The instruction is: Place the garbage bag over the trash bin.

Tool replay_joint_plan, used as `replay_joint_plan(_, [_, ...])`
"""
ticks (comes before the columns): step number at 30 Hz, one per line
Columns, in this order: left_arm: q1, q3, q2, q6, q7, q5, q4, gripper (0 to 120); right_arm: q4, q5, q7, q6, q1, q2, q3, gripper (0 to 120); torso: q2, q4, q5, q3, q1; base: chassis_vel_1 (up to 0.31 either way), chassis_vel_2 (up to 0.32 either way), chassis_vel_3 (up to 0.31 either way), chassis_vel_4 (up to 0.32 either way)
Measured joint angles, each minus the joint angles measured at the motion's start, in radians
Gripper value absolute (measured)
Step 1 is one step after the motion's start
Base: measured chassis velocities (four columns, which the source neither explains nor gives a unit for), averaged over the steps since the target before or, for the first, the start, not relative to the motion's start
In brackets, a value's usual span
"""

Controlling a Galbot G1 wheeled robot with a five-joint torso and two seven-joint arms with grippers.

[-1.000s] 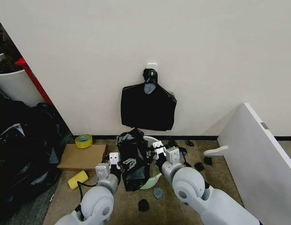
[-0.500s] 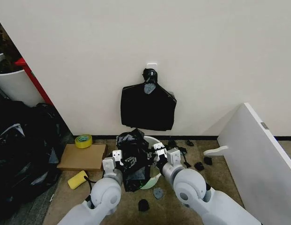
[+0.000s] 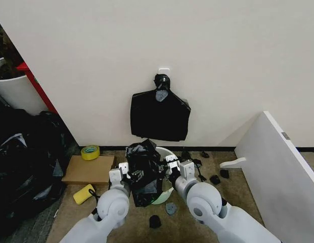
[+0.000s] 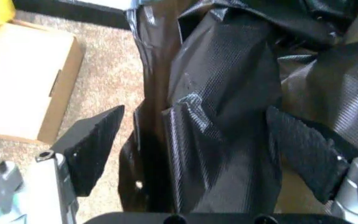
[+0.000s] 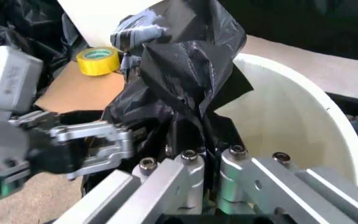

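Note:
The garbage bag's loose (image 3: 145,169) folds (image 3: 138,175) are bunched over the trash bin, so I expect the bag to spread across most of the bin when I first pull it open, and the near part of the rim will need another pull.
The garbage bag (image 3: 143,169) hangs crumpled over the left side of the trash bin (image 3: 165,151), a small white round bin on the floor by the wall. In the left wrist view my left gripper (image 4: 197,149) is open, one finger on each side of the bag's (image 4: 223,107) folds. My right gripper (image 5: 209,161) is shut on a fold of the bag (image 5: 185,56) at the bin's (image 5: 291,121) rim. In the head view the left gripper (image 3: 127,174) sits left of the bag and the right gripper (image 3: 169,166) right of it.
A flat bundle of black bags (image 3: 160,116) hangs on the wall above. A yellow tape roll (image 3: 90,152), a cardboard box (image 3: 88,169) and a yellow sponge (image 3: 84,194) lie to the left, beside a heap of black sacks (image 3: 20,157). A white board (image 3: 278,172) leans on the right.
My left arm has shifted slightly toward the bag. The bag, the bin and my right gripper stay where they were.

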Motion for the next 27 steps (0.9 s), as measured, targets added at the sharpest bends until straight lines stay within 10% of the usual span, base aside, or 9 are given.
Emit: replay_joint_plan(27, [-0.071,0.009,-0.048,0.084,-0.141,-0.166,0.084,5,-0.007,0.001,0.001,0.012,-0.009,-0.004,0.008,0,0.000,0.0003,0.0002,0.000,0.000,0.000,0.000,0.000,0.000])
